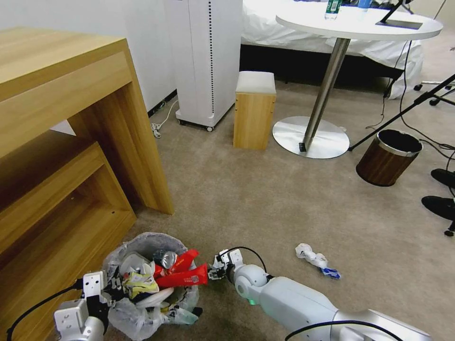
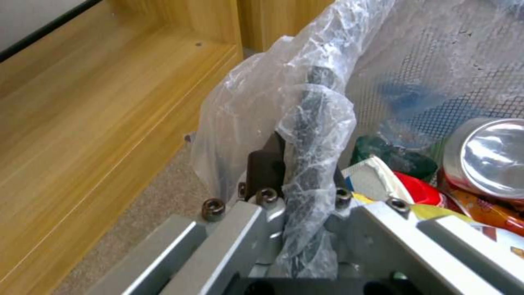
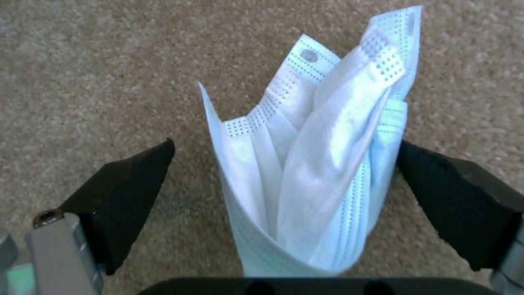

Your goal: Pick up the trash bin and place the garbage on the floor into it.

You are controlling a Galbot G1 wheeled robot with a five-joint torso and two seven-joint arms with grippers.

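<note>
I expect the face mask to squash thin between my fingers when I lift it, with its corner still sticking out, because loose, open folds run through it.
The trash bin, lined with a crinkly whitish bag, stands on the carpet beside the wooden desk. It is piled with litter: red wrappers, a shiny can, paper. My left gripper is shut on the bin's bag-wrapped rim. My right gripper sits low on the carpet just right of the bin. Its fingers stand open on either side of a crumpled light-blue face mask. One finger touches the mask's edge. More garbage, a crumpled white paper with a blue scrap, lies further right.
The wooden desk fills the left side. A brown wood-grain bin stands at the right by tripod legs and dark shoes. Behind are a wooden stool, a round table's base and a white appliance.
</note>
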